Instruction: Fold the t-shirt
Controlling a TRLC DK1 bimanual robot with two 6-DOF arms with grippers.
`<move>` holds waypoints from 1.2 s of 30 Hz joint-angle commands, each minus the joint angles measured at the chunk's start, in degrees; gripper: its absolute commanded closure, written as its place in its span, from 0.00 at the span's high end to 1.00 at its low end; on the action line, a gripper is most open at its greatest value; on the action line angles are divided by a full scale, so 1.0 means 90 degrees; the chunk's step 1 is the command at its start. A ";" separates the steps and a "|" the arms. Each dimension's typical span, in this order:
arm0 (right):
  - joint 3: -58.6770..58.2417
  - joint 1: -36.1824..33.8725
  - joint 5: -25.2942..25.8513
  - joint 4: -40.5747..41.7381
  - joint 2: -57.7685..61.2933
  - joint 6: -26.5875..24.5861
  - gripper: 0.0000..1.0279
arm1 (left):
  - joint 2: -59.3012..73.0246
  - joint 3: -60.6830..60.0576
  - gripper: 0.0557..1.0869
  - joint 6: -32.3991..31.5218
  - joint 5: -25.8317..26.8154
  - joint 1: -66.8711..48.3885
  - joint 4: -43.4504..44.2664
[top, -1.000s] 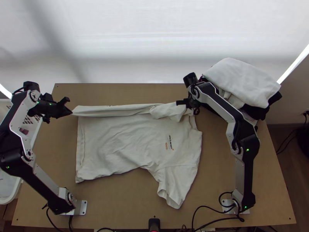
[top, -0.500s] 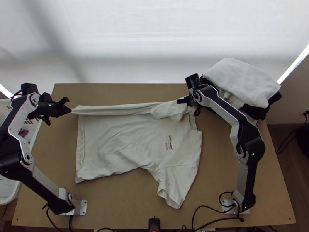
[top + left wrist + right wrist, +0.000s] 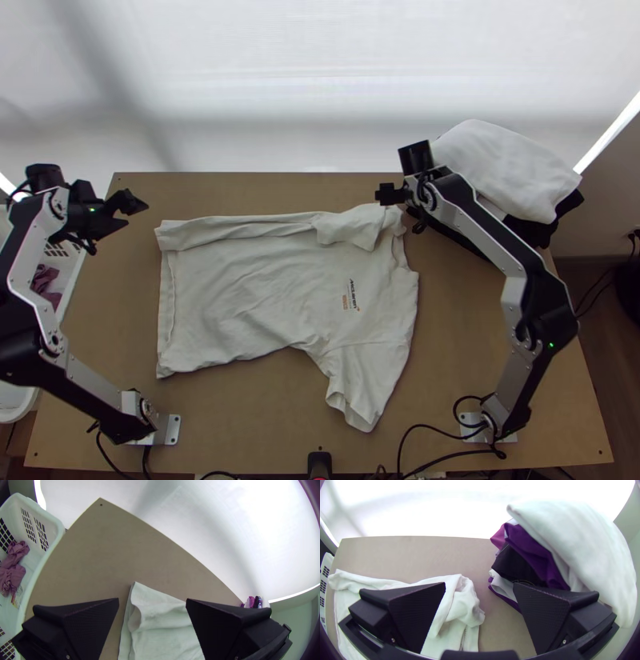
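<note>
My grippers will bring a big print into view from the t-shirt's hidden side [image 3: 248,292] when the t-shirt is lifted to be turned over, while only the small chest logo [image 3: 351,295] shows on its upper side now.
The white t-shirt [image 3: 248,296] lies on the table with its far side folded over in a narrow strip and one sleeve spread toward the near edge. Off its far left corner, my left gripper [image 3: 138,214] is open and holds nothing. In the left wrist view, the left gripper [image 3: 152,601] has the shirt's corner [image 3: 156,613] beyond its parted fingers. My right gripper [image 3: 390,194] is at the shirt's far right corner. In the right wrist view, the right gripper [image 3: 480,586] stands open, the bunched shirt end [image 3: 453,610] beside one finger.
A pile of folded clothes [image 3: 504,168] stands at the far right, close by the right gripper, white cloth on top. At the left edge is a white basket [image 3: 50,523] with purplish cloth [image 3: 15,563] inside. Cables [image 3: 432,432] run along the near edge.
The left gripper has let go of the shirt's corner and moved slightly left and away. The right gripper has drawn back from the fold, up and to the right. The strip's left end has dropped flat.
</note>
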 commanded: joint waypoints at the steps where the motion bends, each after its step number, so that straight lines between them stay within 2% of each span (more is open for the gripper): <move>1: -0.0325 0.0125 0.0048 -0.0660 -0.0975 0.0502 0.96 | -0.0878 -0.0356 0.96 -0.0008 0.0132 0.0059 0.0031; 5: -0.0452 0.0349 0.0038 -0.2105 -0.1620 0.1225 0.95 | -0.1698 -0.0795 0.96 -0.0008 0.0142 0.0059 0.0022; 8: -0.0901 0.0427 0.0038 -0.2545 -0.2245 0.1713 0.91 | -0.2128 -0.1039 0.96 -0.0008 0.0142 0.0118 0.0002; 10: -0.1369 0.0476 -0.0020 -0.2555 -0.2733 0.1733 0.87 | -0.2382 -0.1205 0.96 0.0002 0.0142 0.0176 0.0002; 12: -0.1877 0.0437 -0.0440 -0.2545 -0.3241 0.1850 0.87 | -0.2557 -0.1323 0.96 -0.0018 0.0162 0.0215 -0.0047; 15: -0.2610 0.0046 -0.1719 -0.2828 -0.3602 0.2055 0.92 | -0.2811 -0.1537 0.96 -0.0066 0.0162 0.0274 -0.0096; 17: -0.3000 -0.0041 -0.1944 -0.3267 -0.3661 0.2221 0.96 | -0.2977 -0.1655 0.96 -0.0076 0.0162 0.0274 -0.0105; 21: -0.3879 0.0125 -0.2178 -0.3922 -0.3543 0.2094 0.96 | -0.3153 -0.1850 0.96 -0.0086 0.0162 0.0342 -0.0096; 25: -0.4612 0.0232 -0.2208 -0.3844 -0.3582 0.1860 0.96 | -0.3319 -0.2026 0.96 -0.0105 0.0152 0.0381 -0.0105; 28: -0.5051 0.0418 -0.2442 -0.3736 -0.3485 0.1704 0.95 | -0.3485 -0.2114 0.96 -0.0105 0.0152 0.0391 -0.0125; 31: -0.5383 0.0554 -0.2715 -0.3346 -0.3543 0.1645 0.95 | -0.3641 -0.2172 0.96 -0.0018 0.0152 0.0391 -0.0310; 32: -0.5481 0.0564 -0.2823 -0.3131 -0.3612 0.1645 0.92 | -0.3700 -0.2192 0.96 0.0061 0.0152 0.0391 -0.0379; 33: -0.5598 0.0564 -0.2842 -0.2877 -0.3661 0.1645 0.89 | -0.3759 -0.2211 0.96 0.0178 0.0152 0.0381 -0.0476; 36: -0.5657 0.0623 -0.2901 -0.2486 -0.3651 0.1684 0.88 | -0.3895 -0.2260 0.96 0.0354 0.0152 0.0333 -0.0681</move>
